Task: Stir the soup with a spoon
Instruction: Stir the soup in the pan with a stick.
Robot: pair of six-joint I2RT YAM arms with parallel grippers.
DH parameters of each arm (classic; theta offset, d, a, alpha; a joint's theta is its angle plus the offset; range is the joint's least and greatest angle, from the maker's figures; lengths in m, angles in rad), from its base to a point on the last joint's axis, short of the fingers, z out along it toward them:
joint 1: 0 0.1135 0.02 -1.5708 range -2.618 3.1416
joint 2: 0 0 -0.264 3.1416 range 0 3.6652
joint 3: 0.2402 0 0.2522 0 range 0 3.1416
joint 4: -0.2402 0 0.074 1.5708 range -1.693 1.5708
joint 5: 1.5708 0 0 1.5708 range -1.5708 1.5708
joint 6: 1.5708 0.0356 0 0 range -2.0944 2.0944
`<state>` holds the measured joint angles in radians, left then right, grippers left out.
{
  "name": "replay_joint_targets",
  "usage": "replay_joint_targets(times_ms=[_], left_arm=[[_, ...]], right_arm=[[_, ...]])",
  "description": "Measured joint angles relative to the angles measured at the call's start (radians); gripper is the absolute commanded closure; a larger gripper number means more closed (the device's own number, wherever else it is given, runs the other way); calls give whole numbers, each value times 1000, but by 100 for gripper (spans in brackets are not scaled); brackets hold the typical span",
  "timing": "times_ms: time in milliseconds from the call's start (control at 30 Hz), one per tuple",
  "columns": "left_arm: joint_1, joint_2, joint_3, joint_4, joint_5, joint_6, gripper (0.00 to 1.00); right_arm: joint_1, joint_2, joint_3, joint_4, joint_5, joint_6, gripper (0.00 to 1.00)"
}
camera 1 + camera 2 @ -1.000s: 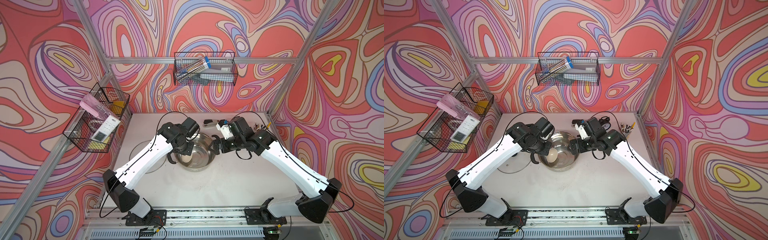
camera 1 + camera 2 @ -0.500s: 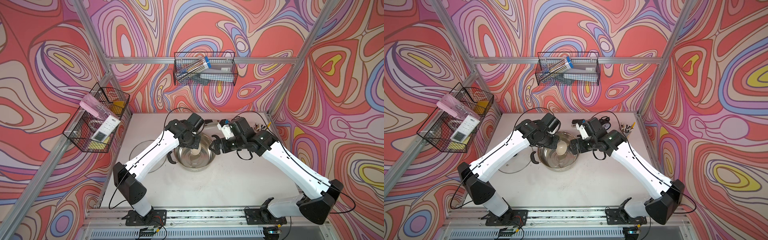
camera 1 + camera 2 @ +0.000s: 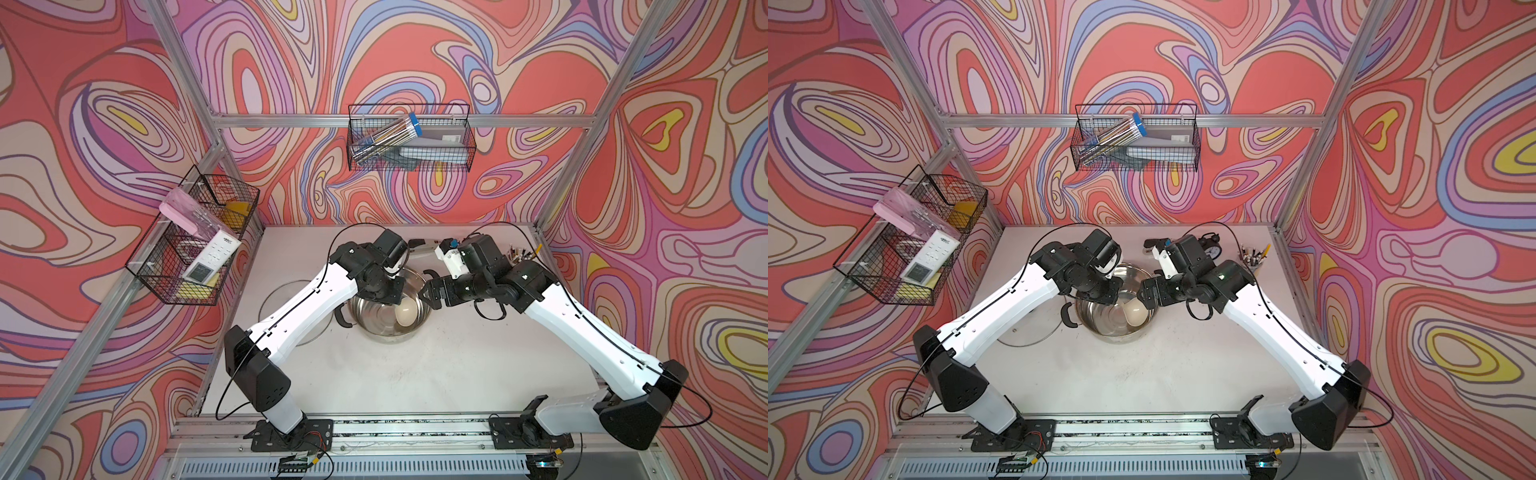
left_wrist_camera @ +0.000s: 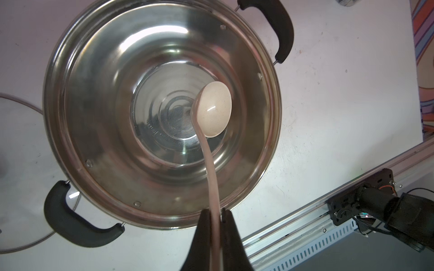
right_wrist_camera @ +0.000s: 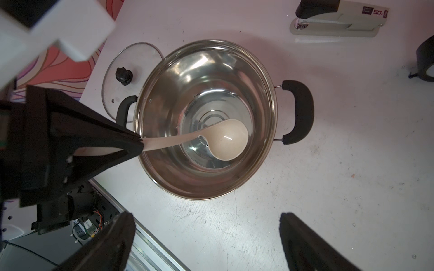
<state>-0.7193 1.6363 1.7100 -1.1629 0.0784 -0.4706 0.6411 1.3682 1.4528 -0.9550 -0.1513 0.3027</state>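
Observation:
Next, I sweep the spoon around toward the lid's side (image 3: 365, 314) with my left gripper, because the spoon's bowl (image 3: 406, 312) is close to the pot's side by my right gripper.
A steel pot (image 3: 376, 330) with two black handles stands mid-table, in both top views. It looks empty, with its bare steel bottom showing. My left gripper (image 4: 215, 211) is shut on the slim handle of the cream-beige spoon (image 4: 213, 109), above the pot's left rim (image 3: 1113, 337). The spoon's bowl (image 5: 229, 139) hangs low inside the pot, toward its right side (image 3: 406, 312). My right gripper (image 5: 205, 217) is open with nothing between its fingers. It hovers just off the pot's right rim (image 3: 430, 291), near the right handle.
A clear glass lid (image 5: 131, 61) with a black knob lies on the table left of the pot. A stapler (image 5: 338, 23), a black clock (image 3: 1210, 245) and a pen cup (image 3: 521, 253) stand at the back. Wire baskets hang on the left and back walls.
The left arm has carried the spoon's bowl across the pot, from its left side to its right side. The right arm has barely moved and stays open.

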Motion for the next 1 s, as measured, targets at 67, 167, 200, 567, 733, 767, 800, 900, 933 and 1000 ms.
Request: replay_joint_targets(times_ms=[67,167,200,567,733,767,800,900,933,1000], left_arm=[[0,-16,-4,-34,-13,-2,100],[1,-38,-4,-76,-43,-2,100],[3,-44,-4,-89,-56,-2,100],[45,-48,23,-132,-203,0,100],[46,-34,54,-83,-240,11,100],[46,-26,58,-67,-240,11,100],[46,-19,60,-48,-238,15,100],[46,3,60,5,-207,27,100],[45,10,60,20,-191,31,100],[44,22,60,51,-148,42,100]], right_arm=[[0,0,0,3,-6,-1,2],[1,0,-1,13,-16,-3,2],[1,0,-5,22,-22,-4,2],[8,-6,-32,48,-52,-6,2],[9,-16,-33,50,-51,-4,2],[9,-18,-33,50,-51,-2,2],[10,-21,-33,50,-50,-2,2],[10,-28,-33,50,-47,-1,2],[10,-30,-33,50,-46,0,2],[10,-33,-33,50,-43,3,2]])
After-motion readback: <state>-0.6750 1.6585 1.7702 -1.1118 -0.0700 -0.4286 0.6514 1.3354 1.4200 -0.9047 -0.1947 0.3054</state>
